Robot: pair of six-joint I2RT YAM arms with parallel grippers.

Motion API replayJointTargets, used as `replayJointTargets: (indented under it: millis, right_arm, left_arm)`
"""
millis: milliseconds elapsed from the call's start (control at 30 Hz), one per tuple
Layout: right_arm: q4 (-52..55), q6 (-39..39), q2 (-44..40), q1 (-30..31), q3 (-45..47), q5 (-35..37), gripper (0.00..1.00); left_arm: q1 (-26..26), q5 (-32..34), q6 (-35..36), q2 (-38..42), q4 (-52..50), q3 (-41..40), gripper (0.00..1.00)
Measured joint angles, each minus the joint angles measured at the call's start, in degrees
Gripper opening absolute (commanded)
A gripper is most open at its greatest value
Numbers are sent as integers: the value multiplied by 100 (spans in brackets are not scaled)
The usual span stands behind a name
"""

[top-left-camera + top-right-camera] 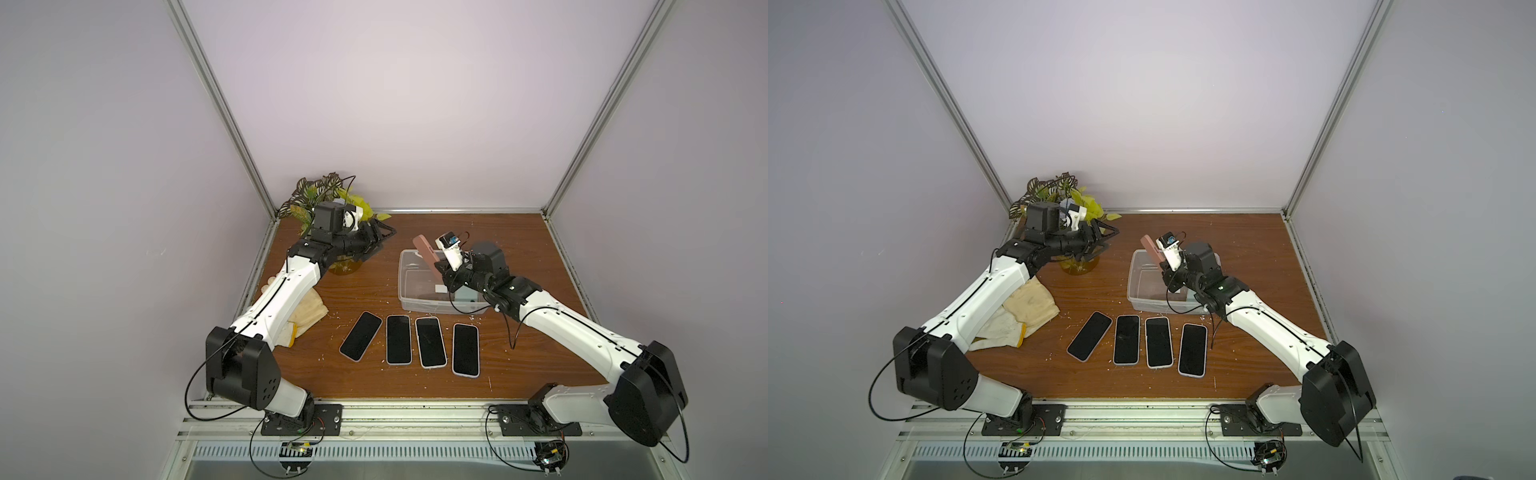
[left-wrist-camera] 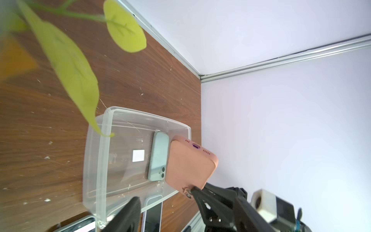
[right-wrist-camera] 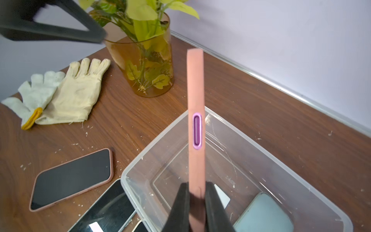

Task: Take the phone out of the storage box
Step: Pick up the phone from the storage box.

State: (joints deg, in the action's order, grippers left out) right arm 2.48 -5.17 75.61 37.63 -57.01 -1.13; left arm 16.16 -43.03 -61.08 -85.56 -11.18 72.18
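Note:
The salmon-pink phone is in my right gripper, far from the space [image 1: 336, 323] beside the gloves, so next my left gripper grabs its upper end [image 1: 420, 243] and puts the phone down there.
My right gripper [image 3: 196, 186] is shut on the lower end of a salmon-pink phone [image 3: 195, 96], held edge-on and tilted over the clear storage box [image 3: 152, 148]. Both top views show this phone [image 1: 426, 253] [image 1: 1152, 248] sticking up past the box [image 1: 405, 266] [image 1: 1136, 270]. A pale green phone [image 2: 158, 156] lies face down on the box floor beside a white sticker [image 2: 138, 155]. My left gripper [image 1: 384, 241] is open and empty, hanging above the table left of the box, next to the vase. Both of its fingers [image 2: 130, 211] show in the left wrist view.
Several dark-screened phones [image 1: 399, 338] lie in a row on the wooden table in front of the box. An amber glass vase [image 1: 345, 266] with leafy stems stands at the back left. Pale work gloves [image 1: 307, 316] lie under my left arm. Walls close off the back and sides.

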Motion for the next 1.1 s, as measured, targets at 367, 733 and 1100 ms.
replayJointTargets:
  millis: [367, 733, 1100]
  right_arm:
    - [363, -1655, -225, 1156, -9, 1290, 0]
    - [411, -3069, -236, 1565, -28, 2564, 0]
    - [-11, -2708, -437, 1606, 37, 2651, 91]
  left_arm:
    - [258, -1067, -1943, -402, 1718, -855, 71]
    - [264, -1355, -2546, -402, 1917, -1078, 0]
    - [-17, -1180, -2015, 326, 1812, -1788, 0]
